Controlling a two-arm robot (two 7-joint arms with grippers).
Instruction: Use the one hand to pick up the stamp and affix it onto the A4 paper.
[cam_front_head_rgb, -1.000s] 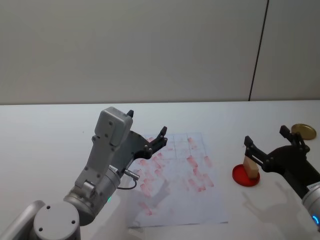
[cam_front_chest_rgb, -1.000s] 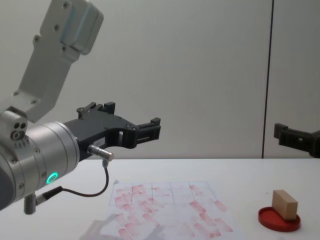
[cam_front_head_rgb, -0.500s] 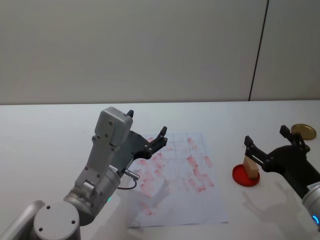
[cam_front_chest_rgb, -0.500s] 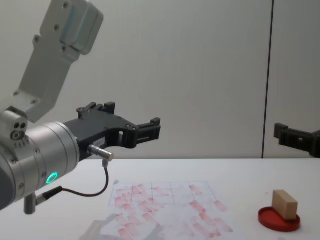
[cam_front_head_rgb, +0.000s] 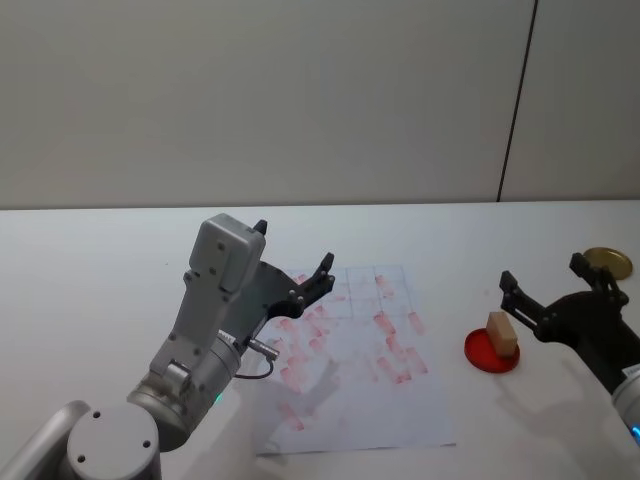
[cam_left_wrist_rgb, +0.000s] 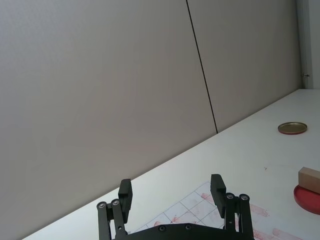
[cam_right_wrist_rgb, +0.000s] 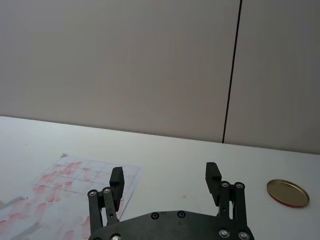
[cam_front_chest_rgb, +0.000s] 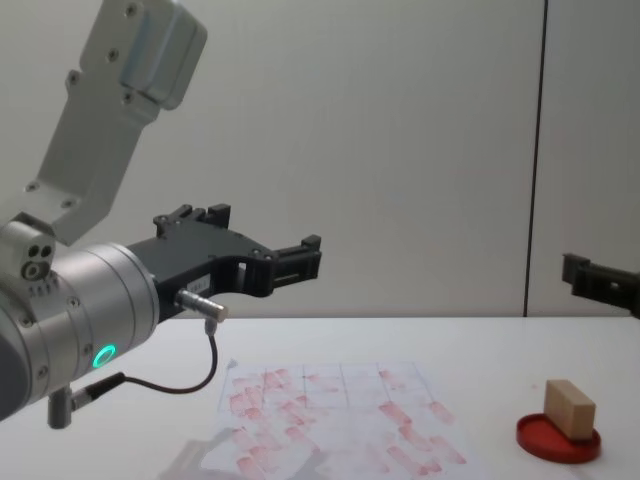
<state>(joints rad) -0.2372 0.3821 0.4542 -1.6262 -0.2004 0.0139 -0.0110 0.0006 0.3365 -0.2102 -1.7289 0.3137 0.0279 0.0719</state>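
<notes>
The stamp (cam_front_chest_rgb: 570, 409) is only standing inside the red ink pad's low rim (cam_front_chest_rgb: 545, 451). It will come loose when lifted, and the ink pad will stay behind.
The stamp (cam_front_head_rgb: 502, 333) is a small tan wooden block standing on a round red ink pad (cam_front_head_rgb: 480, 354), to the right of the A4 paper (cam_front_head_rgb: 360, 400). The paper lies flat, covered with pinkish-red marks. My right gripper (cam_front_head_rgb: 547, 277) hangs open above and just right of the stamp, apart from it, holding nothing. My left gripper (cam_front_head_rgb: 295, 246) hovers open and empty over the paper's far left part. The chest view shows the stamp (cam_front_chest_rgb: 569, 408) from the side on the ink pad (cam_front_chest_rgb: 540, 441), with the paper (cam_front_chest_rgb: 340, 415) to its left. The left wrist view catches the stamp (cam_left_wrist_rgb: 310, 177) too.
A round gold lid (cam_front_head_rgb: 608, 261) lies on the white table at the far right, beyond my right gripper; it also shows in the right wrist view as the gold lid (cam_right_wrist_rgb: 287, 192). A plain wall with a dark vertical seam stands behind the table.
My right gripper has shifted slightly to the right, away from the stamp. The left arm, stamp and paper have not moved.
</notes>
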